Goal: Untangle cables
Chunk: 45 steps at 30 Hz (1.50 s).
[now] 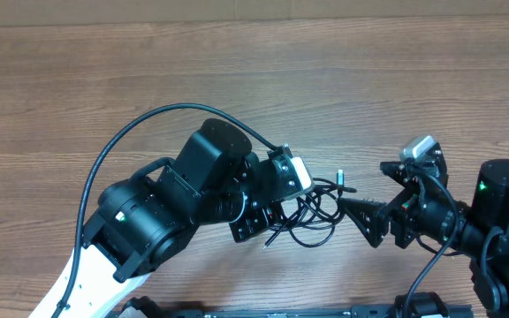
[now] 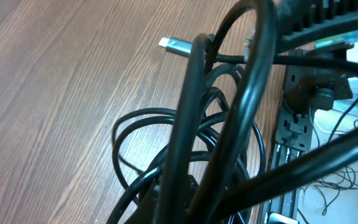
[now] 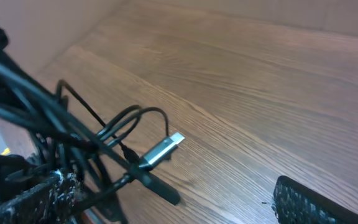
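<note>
The strands of cable [image 1: 337, 212] are bunched at the edge of the robot's open right gripper, so the left gripper should raise the bundle first, and then the right gripper should take the bundle's loops [image 1: 311, 210].
The cables [image 1: 315, 215] hang as a knotty black bundle above the wooden table between the two arms. One silver plug tip [image 1: 341, 179] sticks out at the bundle's upper right. My left gripper [image 1: 260, 226] sits at the bundle's left edge, shut on the cables. In the left wrist view the cable loops [image 2: 166, 124] cross right in front of the lens and hide the jaws. My right gripper [image 1: 363, 187] is open just right of the bundle. In the right wrist view the plug tip [image 3: 164, 150] lies between its fingers [image 3: 303, 202], nearer the left one, which is beside the strands.
A thicker black wire [image 1: 126, 137] arcs from the left arm over the table's left half. A black rail [image 1: 325, 311] runs along the near table edge. Bare wood [image 1: 254, 71] stretches across the far half of the table.
</note>
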Motion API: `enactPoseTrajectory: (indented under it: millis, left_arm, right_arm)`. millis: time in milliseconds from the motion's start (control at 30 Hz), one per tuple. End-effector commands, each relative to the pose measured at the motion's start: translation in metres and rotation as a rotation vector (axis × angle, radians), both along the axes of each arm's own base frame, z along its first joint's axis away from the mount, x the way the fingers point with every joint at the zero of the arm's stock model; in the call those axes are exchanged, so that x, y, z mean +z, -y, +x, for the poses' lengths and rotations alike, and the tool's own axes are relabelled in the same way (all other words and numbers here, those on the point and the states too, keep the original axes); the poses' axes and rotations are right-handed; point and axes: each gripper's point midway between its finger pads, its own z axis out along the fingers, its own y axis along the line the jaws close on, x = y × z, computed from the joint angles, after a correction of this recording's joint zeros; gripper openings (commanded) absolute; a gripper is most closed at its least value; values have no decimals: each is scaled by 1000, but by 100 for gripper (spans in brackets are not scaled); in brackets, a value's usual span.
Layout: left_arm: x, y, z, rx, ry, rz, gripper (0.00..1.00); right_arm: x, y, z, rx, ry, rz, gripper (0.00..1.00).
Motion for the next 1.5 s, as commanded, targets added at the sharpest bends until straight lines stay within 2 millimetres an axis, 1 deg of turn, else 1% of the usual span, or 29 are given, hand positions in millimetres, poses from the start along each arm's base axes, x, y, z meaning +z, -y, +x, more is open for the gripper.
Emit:
enactPoseTrajectory:
  millis: [0, 100, 167, 267, 300, 333, 367, 400, 433, 500, 533, 567, 600, 667, 733, 800, 900, 933, 1033, 1067, 1100, 1133, 1167, 1233, 1267, 1333, 1467]
  left_arm:
    - [13, 3, 4, 18, 15, -41, 4]
    - [20, 15, -7, -55, -19, -104, 4]
    - [22, 22, -15, -103, -55, -133, 4]
    - [16, 32, -26, -170, -116, -143, 4]
    - [13, 35, -29, -183, -129, -135, 4]
    - [9, 38, -33, -196, -141, -124, 4]
    - [8, 40, -37, -210, -147, -120, 4]
    - [8, 42, -39, -220, -148, -119, 4]
    - [10, 45, -46, -248, -150, -126, 4]
    - [14, 51, -57, -299, -157, -149, 4]
    - [17, 54, -67, -354, -155, -165, 4]
    - [18, 55, -71, -378, -153, -172, 4]
    - [20, 56, -75, -405, -156, -183, 4]
    - [23, 57, -80, -430, -167, -200, 4]
    - [21, 56, -80, -427, -171, -194, 4]
    - [19, 55, -76, -409, -159, -181, 4]
    - [12, 52, -59, -302, -142, -132, 4]
    - [8, 49, -50, -229, -141, -107, 4]
    - [-2, 39, -23, -14, -147, -53, 4]
    - [-7, 29, -5, 154, -157, -26, 4]
    - [-9, 24, 1, 212, -157, -17, 4]
    - [-11, 16, 13, 321, -154, -7, 4]
    - [-11, 11, 19, 388, -154, -8, 4]
    - [-10, 8, 27, 459, -155, -24, 4]
    - [-7, 9, 30, 480, -156, -43, 4]
    - [1, 15, 35, 496, -154, -95, 4]
    - [16, 25, 43, 517, -149, -183, 4]
  right_arm:
    - [19, -9, -9, 78, 64, 38, 100]
    - [27, -16, -12, 120, 85, 71, 100]
    - [31, -16, -9, 119, 104, 80, 100]
    - [38, -15, -3, 106, 153, 73, 100]
    - [38, -10, 4, 65, 160, 58, 100]
    - [37, -1, 14, -23, 144, 50, 100]
    - [35, 12, 26, -142, 117, 42, 100]
    - [33, 19, 30, -195, 106, 34, 100]
    - [28, 33, 38, -300, 84, 16, 100]
    - [22, 48, 44, -405, 55, -3, 100]
    - [14, 68, 48, -541, 13, -18, 100]
    - [11, 76, 49, -597, -3, -26, 100]
    - [7, 89, 49, -680, -22, -42, 100]
    - [3, 95, 48, -712, -32, -59, 100]
    - [2, 99, 47, -747, -45, -56, 100]
    - [-3, 100, 44, -747, -67, -67, 100]
    - [-16, 101, 35, -747, -124, -96, 100]
    - [-21, 103, 32, -756, -147, -108, 100]
    - [-33, 116, 21, -860, -222, -118, 100]
    - [-37, 118, 18, -887, -252, -107, 100]
    - [-39, 117, 16, -897, -268, -95, 100]
    - [-41, 116, 14, -911, -299, -71, 100]
    - [-43, 113, 12, -904, -316, -61, 100]
    - [-43, 101, 10, -847, -342, -25, 100]
    - [-43, 91, 9, -797, -365, 6, 100]
    - [-42, 68, 2, -682, -417, 75, 100]
    - [-29, 33, -6, -489, -457, 186, 100]
